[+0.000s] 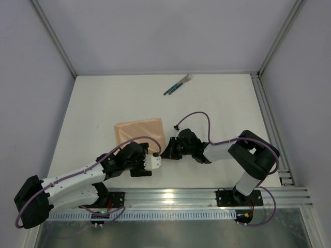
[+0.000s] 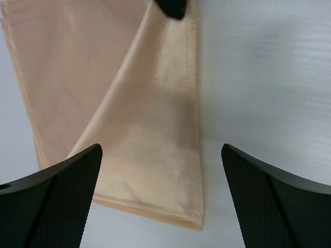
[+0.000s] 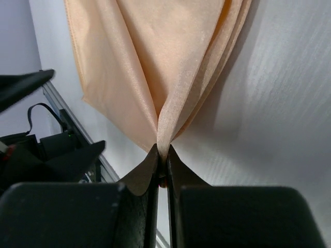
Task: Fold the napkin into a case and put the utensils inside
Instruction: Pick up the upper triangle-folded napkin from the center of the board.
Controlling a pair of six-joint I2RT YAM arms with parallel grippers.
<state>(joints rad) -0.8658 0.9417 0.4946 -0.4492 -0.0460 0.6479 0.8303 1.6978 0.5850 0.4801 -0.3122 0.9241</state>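
Note:
My left gripper will carry the folded napkin (image 1: 139,131), and the napkin will come along with its layers together, because a second edge (image 2: 147,215) peeks out under the hem.
The napkin (image 1: 139,132) lies folded as a peach-tan rectangle left of the table's middle. My right gripper (image 1: 166,151) is shut on its near right corner, and the right wrist view shows the cloth (image 3: 155,67) pinched into a raised crease between the jaws of the right gripper (image 3: 163,155). My left gripper (image 1: 154,158) hovers open just beside that corner; in the left wrist view the left gripper (image 2: 161,199) straddles the napkin's hemmed edge (image 2: 155,155) without touching it. The utensils (image 1: 178,85), with dark green handles, lie together at the far side of the table.
An aluminium rail (image 1: 207,196) runs along the near edge by the arm bases. A second rail (image 1: 266,113) borders the right side. Grey walls enclose the table. A purple cable (image 1: 199,116) loops over the right arm.

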